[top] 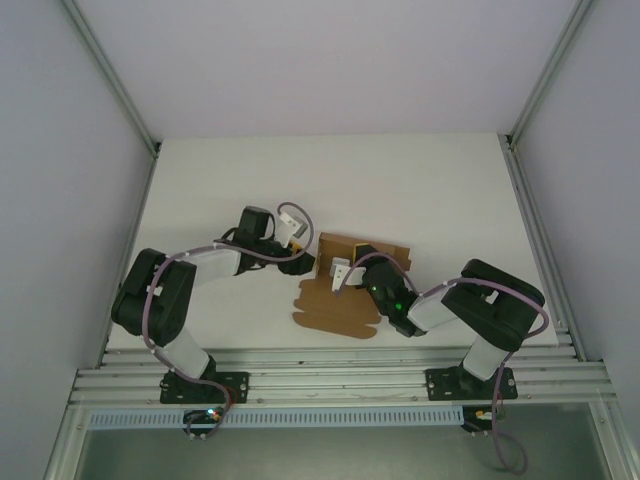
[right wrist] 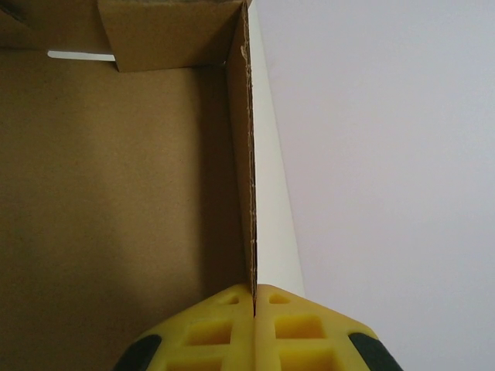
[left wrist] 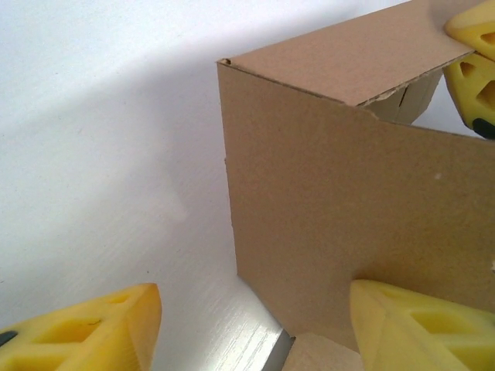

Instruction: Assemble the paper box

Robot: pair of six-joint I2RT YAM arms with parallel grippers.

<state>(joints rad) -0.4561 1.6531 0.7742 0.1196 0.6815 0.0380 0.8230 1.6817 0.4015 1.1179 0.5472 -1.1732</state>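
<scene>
My left gripper's fingers both stand outside the paper box's side, so it should back off and reach over that side's edge while my right gripper steadies the box.
The paper box is a brown cardboard piece lying mid-table, its back and side walls folded up and a flat flap toward the near edge. My right gripper reaches into it from the right. In the right wrist view that gripper is shut on the top edge of an upright cardboard wall, with the box floor to its left. My left gripper stands at the box's left side. It is open, its yellow fingers both outside the raised left wall, not pinching it.
White table spreads around the box, with plain enclosure walls on three sides. Metal rails run along the near edge by the arm bases. The right gripper's yellow fingertips show beyond the box wall in the left wrist view.
</scene>
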